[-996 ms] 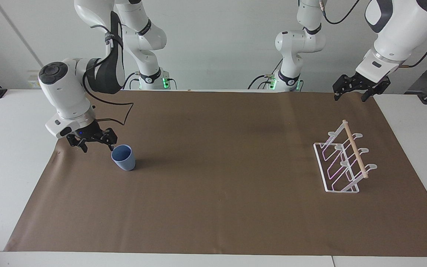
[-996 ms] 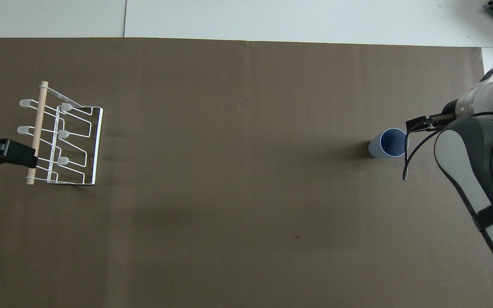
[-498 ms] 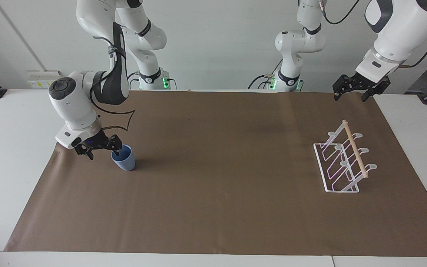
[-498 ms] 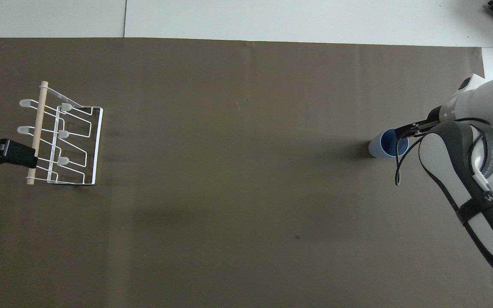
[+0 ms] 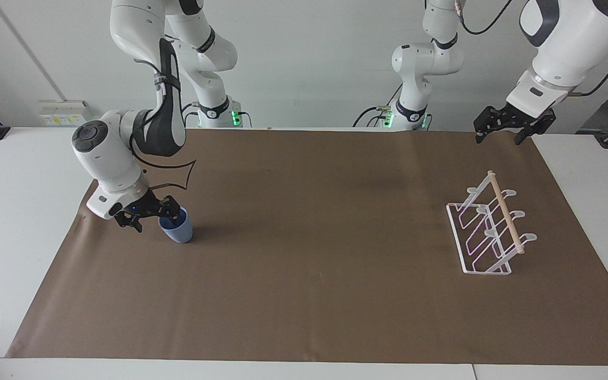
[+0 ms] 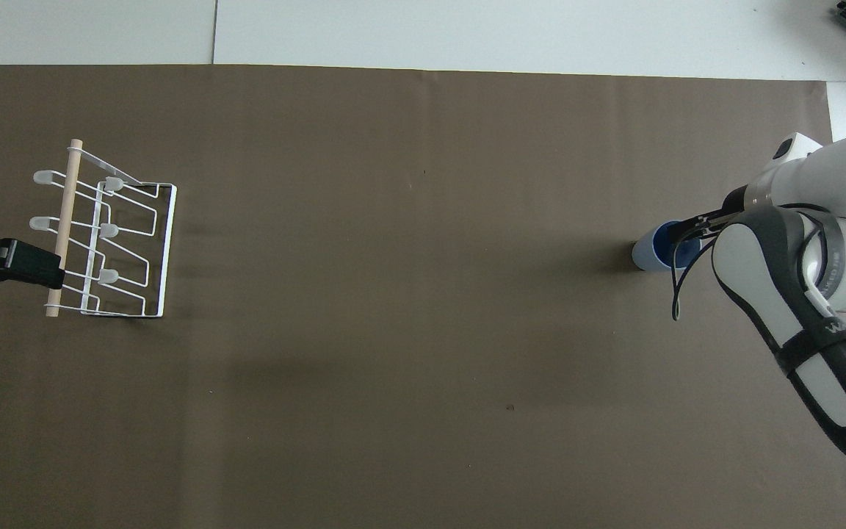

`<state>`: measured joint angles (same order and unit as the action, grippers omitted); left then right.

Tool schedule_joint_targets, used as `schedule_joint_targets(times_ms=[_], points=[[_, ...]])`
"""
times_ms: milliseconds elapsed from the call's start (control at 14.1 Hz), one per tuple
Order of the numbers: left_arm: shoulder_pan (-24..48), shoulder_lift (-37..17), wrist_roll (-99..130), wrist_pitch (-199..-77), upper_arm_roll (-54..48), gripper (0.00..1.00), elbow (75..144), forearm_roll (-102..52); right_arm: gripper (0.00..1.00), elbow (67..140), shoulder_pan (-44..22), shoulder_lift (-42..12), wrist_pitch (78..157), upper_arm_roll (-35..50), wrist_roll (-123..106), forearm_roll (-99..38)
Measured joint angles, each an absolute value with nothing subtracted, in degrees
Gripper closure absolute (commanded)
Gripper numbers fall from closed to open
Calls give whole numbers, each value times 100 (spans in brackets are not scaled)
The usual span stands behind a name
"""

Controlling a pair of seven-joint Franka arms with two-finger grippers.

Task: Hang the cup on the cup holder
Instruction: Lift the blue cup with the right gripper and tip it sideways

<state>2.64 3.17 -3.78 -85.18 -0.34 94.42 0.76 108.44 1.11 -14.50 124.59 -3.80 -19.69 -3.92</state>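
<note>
The plain blue inside (image 6: pixel 687 255) can be seen in the cup's opening, so I expect the dusty-blue cup (image 6: pixel 647 253) to be empty when I turn it on its side.
The dusty-blue cup (image 5: pixel 178 231) stands upright on the brown mat, toward the right arm's end of the table; it also shows in the overhead view (image 6: pixel 649 251). My right gripper (image 5: pixel 152 217) is low at the cup's rim and open, with one finger over the cup's mouth and the other outside its wall. In the overhead view the gripper (image 6: pixel 689 230) covers part of the rim. The white wire cup holder (image 5: pixel 486 232) with its wooden dowel stands toward the left arm's end (image 6: pixel 107 235). My left gripper (image 5: pixel 502 129) is open and waits in the air, apart from the holder.
A brown mat (image 5: pixel 309 248) covers most of the white table (image 5: pixel 13 211). Nothing else lies on the mat between the cup and the holder.
My right gripper has come down and moved toward the cup, from beside its rim to astride it. The cup, the holder and the left arm have not moved.
</note>
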Motion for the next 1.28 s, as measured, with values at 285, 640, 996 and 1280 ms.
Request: schedule_joint_targets(times_ms=[285,640,996,1280], points=[[264,317,-378,-8517,-34,0,9442,76,100,10866,111,-1450,12459,-381,-2021,-398],[264,317,-379,-8513,-34,0,9442,76,100,10876,111,-1444,12460,-378,-2025,-428],[264,317,-378,-8511,-30,0,9442,76,100,10741,112,-1394,12447,-382,-2033,-522],[264,317,-379,-8509,-29,0,9442,76,100,10540,111,-1145,12309,-380,-2039,-1390]])
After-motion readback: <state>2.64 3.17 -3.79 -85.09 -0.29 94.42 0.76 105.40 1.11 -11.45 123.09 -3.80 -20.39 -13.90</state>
